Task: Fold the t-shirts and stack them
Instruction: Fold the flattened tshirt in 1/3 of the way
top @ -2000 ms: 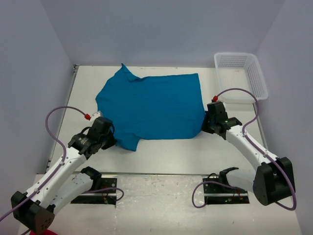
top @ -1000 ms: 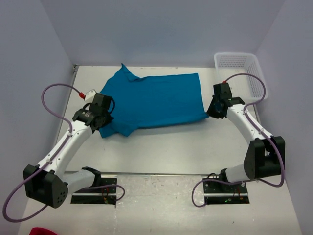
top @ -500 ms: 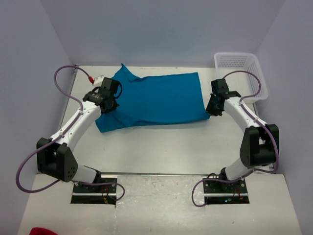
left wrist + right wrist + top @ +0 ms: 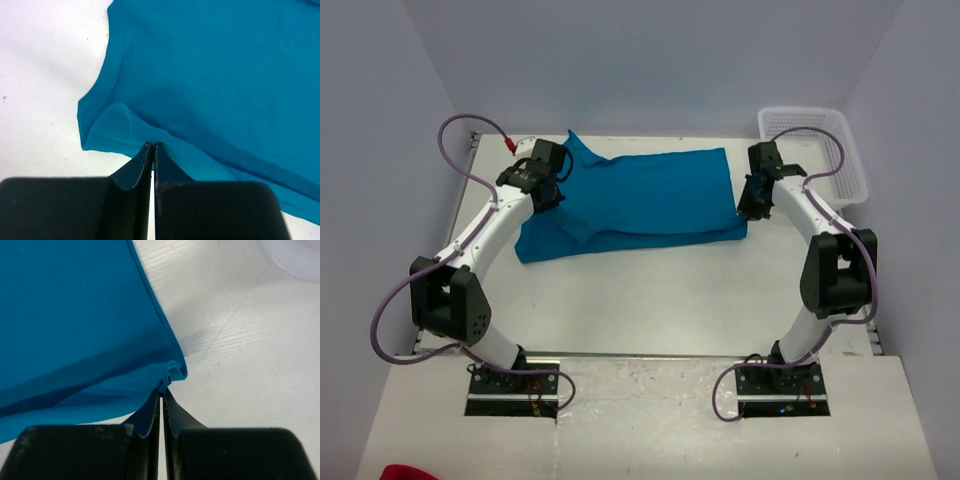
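The doubled near part (image 4: 650, 239) across the teal-blue t-shirt is held by both grippers, so my left gripper should keep going toward the back and let it go over the flat cloth (image 4: 595, 190).
One teal-blue t-shirt (image 4: 640, 200) lies on the white table, its near part doubled over toward the back. My left gripper (image 4: 548, 195) is over the shirt's left side, shut on a pinch of its cloth (image 4: 125, 125) at the fingertips (image 4: 146, 148). At the shirt's right edge my right gripper (image 4: 748, 208) is shut on the bunched hem corner (image 4: 175, 371). In both wrist views the black jaws stand pressed together with teal cloth at their tips.
A white mesh basket (image 4: 840, 150) stands at the back right corner. Purple cables loop off both arms. Bare table (image 4: 650, 300) lies between the shirt and the arm bases. Grey walls close in the left, back and right.
Both arms have carried the shirt's near edge away from the bases toward the back, folding it over. The left gripper has moved farthest, from the front left to the back left.
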{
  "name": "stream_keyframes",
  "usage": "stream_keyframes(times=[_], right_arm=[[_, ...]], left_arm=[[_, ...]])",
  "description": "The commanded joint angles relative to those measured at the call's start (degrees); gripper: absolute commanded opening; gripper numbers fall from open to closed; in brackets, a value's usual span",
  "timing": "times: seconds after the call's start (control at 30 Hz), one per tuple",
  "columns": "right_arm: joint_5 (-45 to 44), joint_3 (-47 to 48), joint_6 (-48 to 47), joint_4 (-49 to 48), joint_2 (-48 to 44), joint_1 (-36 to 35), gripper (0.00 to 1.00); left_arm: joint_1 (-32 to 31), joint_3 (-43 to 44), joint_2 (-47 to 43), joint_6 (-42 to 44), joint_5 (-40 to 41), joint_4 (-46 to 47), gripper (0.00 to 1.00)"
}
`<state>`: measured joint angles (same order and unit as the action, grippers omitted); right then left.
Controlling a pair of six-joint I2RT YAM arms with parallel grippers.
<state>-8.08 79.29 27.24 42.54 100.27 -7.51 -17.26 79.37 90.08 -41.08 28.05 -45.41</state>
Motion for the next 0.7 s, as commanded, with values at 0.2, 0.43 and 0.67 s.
stream_keyframes(times=[0.2, 0.43, 0.67], right_arm=[[2.6, 7.1, -3.0, 1.8, 4.8, 0.6, 0.00], [4.0, 10.9, -4.0, 2.7, 9.1, 0.5, 0.00], [3.9, 13.7, -4.5, 3.6, 11.8, 0.6, 0.00]], left_arm=[[2.2, 4.6, 4.6, 1.9, 2.0, 1.1, 0.00], [2.8, 6.5, 7.0, 2.5, 1.9, 1.1, 0.00], [3.3, 9.2, 9.9, 2.9, 1.7, 0.9, 0.00]])
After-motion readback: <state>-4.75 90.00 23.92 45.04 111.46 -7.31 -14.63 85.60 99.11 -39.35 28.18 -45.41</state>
